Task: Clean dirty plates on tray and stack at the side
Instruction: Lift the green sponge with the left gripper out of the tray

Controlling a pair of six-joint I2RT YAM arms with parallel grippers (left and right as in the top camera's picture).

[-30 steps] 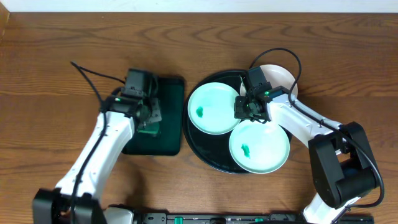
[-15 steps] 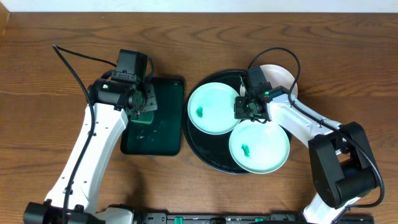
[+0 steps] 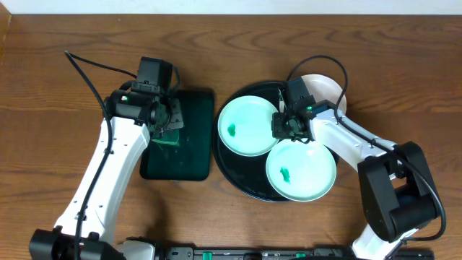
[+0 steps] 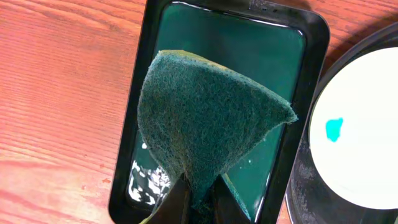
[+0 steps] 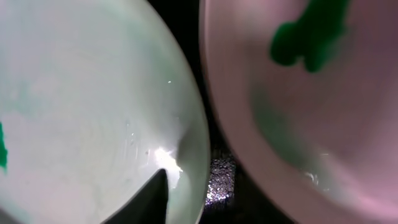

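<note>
I should close my open right gripper to hold the first mint plate's rim (image 5: 204, 168) still, because it sits loose there. My left gripper will scrub the green smear (image 3: 232, 130) after that.
Three plates lie on the black tray (image 3: 232, 165): a mint plate (image 3: 249, 126) with a green smear, a second smeared mint plate (image 3: 301, 170) in front, and a white plate (image 3: 326, 89) partly under the right arm. My right gripper (image 3: 288, 125) sits at the first mint plate's right rim. In the right wrist view one finger (image 5: 155, 199) rests inside that plate (image 5: 81, 106); the other finger is outside its rim. My left gripper (image 4: 199, 194) is shut on a green sponge (image 4: 205, 118), held above the dark green tray (image 4: 280, 62).
The dark green tray (image 3: 189, 155) lies left of the black tray (image 4: 305, 193) on the wooden table (image 3: 58, 87). The two mint plates nearly touch, with a narrow strip of black tray (image 5: 219, 177) between their rims. Cables loop above both arms.
My left arm has lifted the sponge off the green tray and drawn back a little toward the far side. The right arm and the plates look unmoved.
</note>
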